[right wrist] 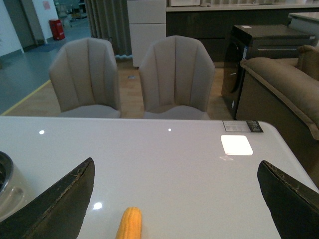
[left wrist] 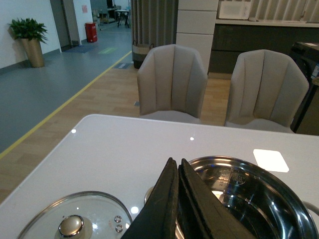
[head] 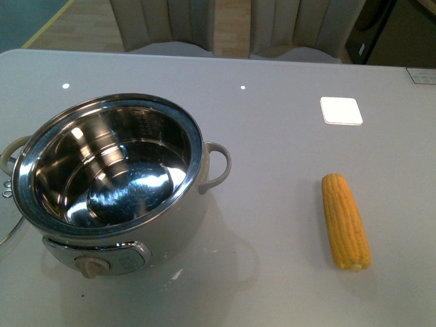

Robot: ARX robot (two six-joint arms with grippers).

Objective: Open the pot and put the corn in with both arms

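The round yellow corn (head: 345,223) will rock back and forth when I drop it in, because the pot's steel inside (head: 112,167) is smooth and curved.
The cream-white pot (head: 109,177) stands uncovered on the left of the grey table, its steel inside bare and its dial facing me. Its glass lid (left wrist: 75,219) lies flat on the table beside it, and only the lid's edge (head: 5,225) shows in the front view. The yellow corn (head: 345,221) lies lengthwise on the right, well apart from the pot. Neither arm shows in the front view. My left gripper (left wrist: 175,162) is shut on nothing, held back well short of the pot (left wrist: 259,169). My right gripper (right wrist: 175,162) is open wide, with the corn's tip (right wrist: 130,224) well below its fingers, nearer one side.
A bright white square (head: 341,110) lies on the table beyond the corn. Two beige chairs (head: 163,24) stand at the far edge. A small label (head: 422,75) sits at the far right corner. A brown sofa (right wrist: 284,84) stands off the table's right side.
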